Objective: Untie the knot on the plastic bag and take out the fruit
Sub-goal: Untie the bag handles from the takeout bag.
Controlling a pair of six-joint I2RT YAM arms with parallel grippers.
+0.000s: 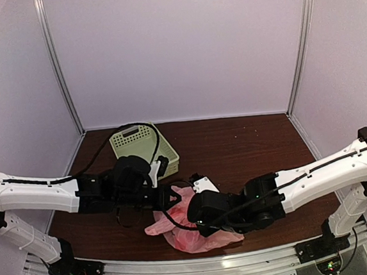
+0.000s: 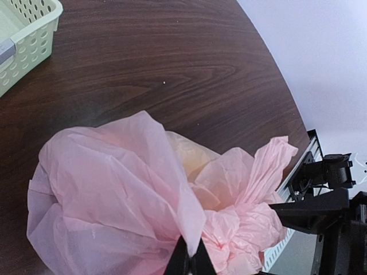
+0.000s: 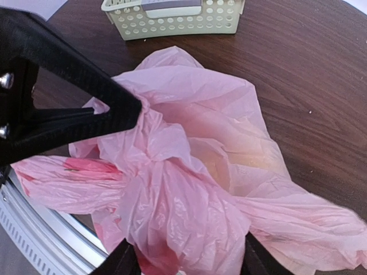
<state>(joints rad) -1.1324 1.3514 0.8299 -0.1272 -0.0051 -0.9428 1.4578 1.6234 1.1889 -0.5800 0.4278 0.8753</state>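
The robot's right gripper has its fingers on both sides of a thick bunched lump of the plastic bag, so it should close them on the lump next and pull it away from the left gripper.
The pink plastic bag lies crumpled near the table's front edge, between my two arms. My left gripper is shut on a thin upstanding fold of the bag. My right gripper has its jaws on either side of a bunched lump of the bag, just below the twisted knot, but they aren't closed on it yet. The fruit shows only as a yellowish patch and a red patch through the plastic. In the right wrist view the left gripper's black fingers reach in from the left.
A pale green slotted basket stands behind the bag at the back left, also seen in the left wrist view. The metal rail runs along the table's near edge, right beside the bag.
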